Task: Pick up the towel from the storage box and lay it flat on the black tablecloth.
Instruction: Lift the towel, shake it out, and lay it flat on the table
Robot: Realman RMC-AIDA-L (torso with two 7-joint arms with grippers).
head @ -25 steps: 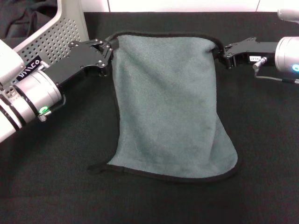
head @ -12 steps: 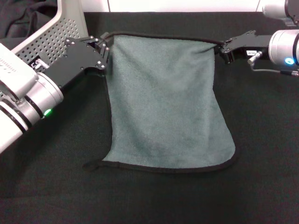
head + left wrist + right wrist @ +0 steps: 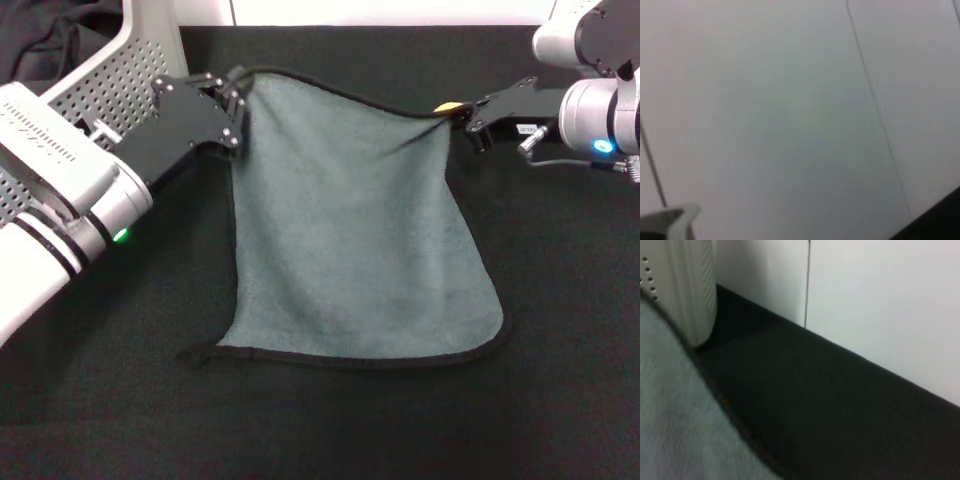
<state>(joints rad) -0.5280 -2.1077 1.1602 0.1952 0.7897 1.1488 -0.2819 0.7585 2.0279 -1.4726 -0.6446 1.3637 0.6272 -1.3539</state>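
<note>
My left gripper goes on lowering its corner of the towel to the black tablecloth before it lets go there, because the towel's near edge is flat and the towel's far corners are apart.
The towel lies grey-green face up on the black tablecloth, its near edge flat and its far edge lifted. My left gripper is shut on the far left corner, beside the storage box. My right gripper is shut on the far right corner, where a bit of the yellow underside shows. The far edge sags between the two grippers. In the right wrist view the towel, the storage box and the tablecloth show.
A wrinkled black cloth lies in the storage box at the far left. A white wall runs along the table's far edge. The left wrist view shows mostly white wall.
Both grippers have moved away from me and come down with the towel's far corners. The towel's near edge slid a little farther from me, and the right corner now shows yellow.
</note>
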